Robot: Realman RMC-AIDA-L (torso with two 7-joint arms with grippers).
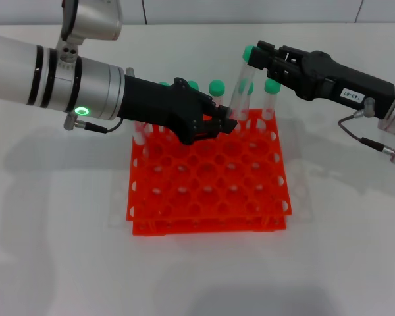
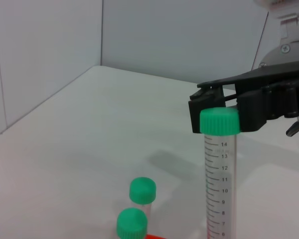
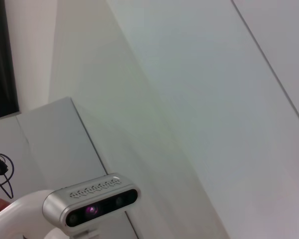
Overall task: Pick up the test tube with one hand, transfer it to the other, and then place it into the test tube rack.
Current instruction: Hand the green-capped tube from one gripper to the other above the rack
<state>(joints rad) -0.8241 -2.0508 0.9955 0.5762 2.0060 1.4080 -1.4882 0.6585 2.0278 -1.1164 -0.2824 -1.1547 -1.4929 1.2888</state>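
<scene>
The test tube's lower end (image 1: pixel 236 110) has to go into the rack, and my left gripper is covering it. That gripper should open and move away, leaving the cap (image 1: pixel 248 53) to my right gripper.
The test tube (image 1: pixel 239 85) is a clear tube with a green cap, tilted a little above the back of the orange-red rack (image 1: pixel 210 197). My left gripper (image 1: pixel 225 123), unlabelled and on the arm with the green light, is shut on the tube's lower end. My right gripper (image 1: pixel 257 56), with the white wrist label, reaches in from the right, its fingers against both sides of the cap. The left wrist view shows the tube (image 2: pixel 219 189) upright, with the right gripper (image 2: pixel 220 117) around its cap. The right wrist view shows no task thing.
Several other green-capped tubes (image 1: pixel 216 87) (image 1: pixel 272 86) stand in the rack's back row; two caps (image 2: pixel 142 190) (image 2: pixel 131 222) show in the left wrist view. The rack stands on a white table (image 1: pixel 59 250). The right wrist view shows a wall and a camera head (image 3: pixel 92 204).
</scene>
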